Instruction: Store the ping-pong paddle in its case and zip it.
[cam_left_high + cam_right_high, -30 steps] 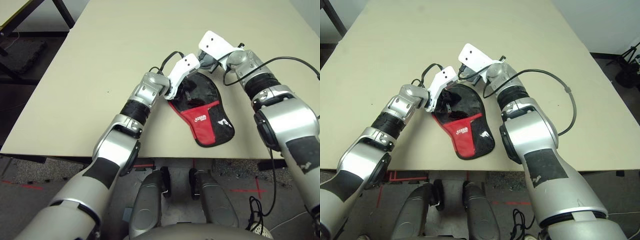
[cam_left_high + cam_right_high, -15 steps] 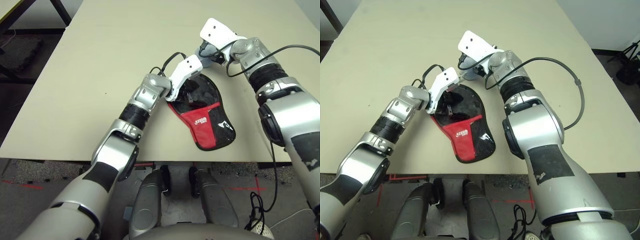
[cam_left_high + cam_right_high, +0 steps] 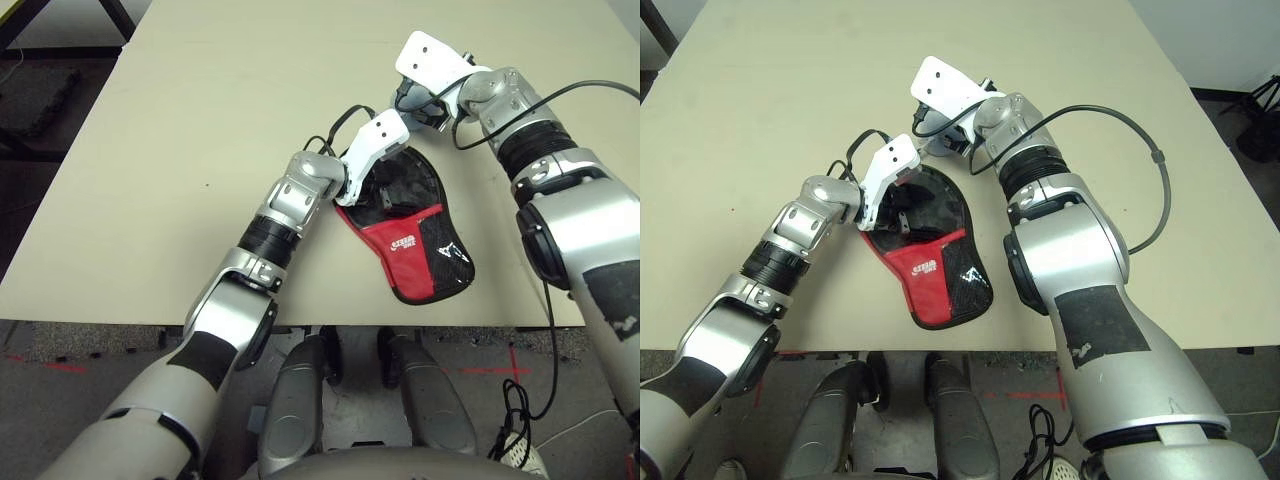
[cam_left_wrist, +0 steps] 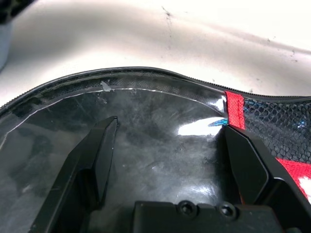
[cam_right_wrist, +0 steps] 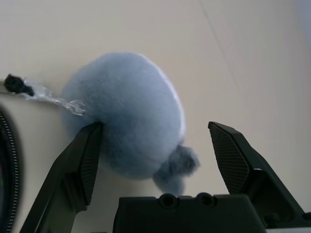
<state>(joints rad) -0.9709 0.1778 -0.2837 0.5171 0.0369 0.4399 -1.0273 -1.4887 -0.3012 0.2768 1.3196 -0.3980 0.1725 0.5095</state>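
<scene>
I expect the zipper to slide along the case's rim when I pull the plush toy [image 5: 125, 114], because the blue-grey plush toy's cord [image 5: 41, 94] goes as far as the case's zipper rim.
The case [image 3: 415, 240] lies flat near the table's front edge, its black round part farther away and its red panel with the white logo nearer. My left gripper [image 4: 170, 127] is open, its fingers spread low over the glossy black part of the case [image 4: 155, 104]. My right gripper [image 5: 154, 127] is open just past the case's far rim, straddling a blue-grey plush toy [image 5: 126, 111]; one finger [image 5: 85, 160] touches the plush toy. The ping-pong paddle is hidden.
The beige table [image 3: 200, 100] stretches bare to the left and far side. A black cable [image 3: 1155, 160] loops over the table on the right. The plush toy's cord ends in a small black bead [image 5: 14, 85] beside the case's zipper rim.
The view has shifted a little. My right gripper has moved slightly toward the far side of the table. The left gripper stays over the case.
</scene>
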